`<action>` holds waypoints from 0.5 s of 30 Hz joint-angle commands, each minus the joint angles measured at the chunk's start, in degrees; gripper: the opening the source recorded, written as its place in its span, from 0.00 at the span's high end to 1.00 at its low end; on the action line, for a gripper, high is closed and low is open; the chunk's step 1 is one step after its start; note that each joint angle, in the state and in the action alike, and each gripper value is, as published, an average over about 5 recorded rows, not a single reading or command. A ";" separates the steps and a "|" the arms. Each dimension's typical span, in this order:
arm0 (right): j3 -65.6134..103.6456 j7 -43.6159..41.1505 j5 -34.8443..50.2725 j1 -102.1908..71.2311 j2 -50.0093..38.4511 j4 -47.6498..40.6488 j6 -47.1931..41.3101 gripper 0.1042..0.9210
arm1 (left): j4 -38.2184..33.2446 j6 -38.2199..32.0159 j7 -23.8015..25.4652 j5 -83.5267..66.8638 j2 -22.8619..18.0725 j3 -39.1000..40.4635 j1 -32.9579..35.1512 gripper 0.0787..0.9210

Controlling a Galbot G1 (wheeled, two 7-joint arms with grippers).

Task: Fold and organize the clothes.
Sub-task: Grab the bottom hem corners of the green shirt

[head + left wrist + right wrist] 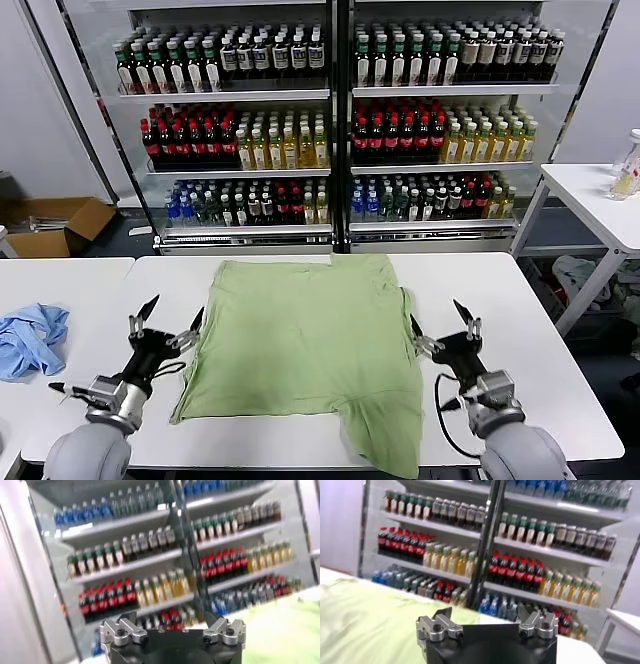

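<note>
The light green shirt's lower corner (387, 432) is lying flat and its outer edge is free. My open right gripper should keep going down toward that edge (420, 427) until its fingers close.
The light green shirt (305, 340) lies on the white table (520, 330), partly folded, its plain side up; no collar, buttons or checkered print show. One lower corner hangs toward the table's front edge. My left gripper (172, 316) is open and empty just beside the shirt's left edge. My right gripper (440, 322) is open and empty beside the shirt's right edge. The green cloth shows in the left wrist view (285, 630) and in the right wrist view (365, 620). Neither gripper (172, 622) (487, 616) holds anything.
A small light blue garment (28, 338) lies on the adjoining table at the left. Drink coolers full of bottles (330, 120) stand behind the table. A cardboard box (55, 222) sits on the floor at the left; another white table (600, 200) stands at the right.
</note>
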 commanded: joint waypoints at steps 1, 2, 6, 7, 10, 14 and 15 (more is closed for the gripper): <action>1.78 -0.22 3.06 -7.04 -3.54 3.51 -0.38 0.12 | -4.45 6.72 -3.23 -3.91 2.24 -1.88 8.81 0.12; 1.60 -0.22 2.84 -7.41 -3.50 3.45 -0.35 0.12 | -4.50 6.84 -3.28 -4.16 2.20 -1.99 9.21 0.12; -0.12 -0.01 2.00 -9.39 -3.04 2.84 -0.18 0.12 | -4.49 8.15 -3.89 -6.53 1.62 -2.39 11.18 0.12; -0.66 0.20 2.01 -9.46 -2.83 2.59 -0.14 0.12 | -4.41 8.74 -4.20 -7.32 1.41 -2.22 11.31 0.12; -2.25 1.14 2.11 -9.09 -1.96 1.72 0.01 0.12 | -4.04 10.73 -5.60 -9.04 0.75 -1.05 11.41 0.12; -4.13 2.23 2.11 -8.91 -1.04 0.89 0.15 0.12 | -2.82 12.05 -6.45 -9.47 0.10 0.55 11.32 0.12; -4.56 2.40 2.04 -8.96 -0.91 0.74 0.20 0.12 | -2.46 12.26 -6.47 -9.66 -0.03 0.80 11.20 0.12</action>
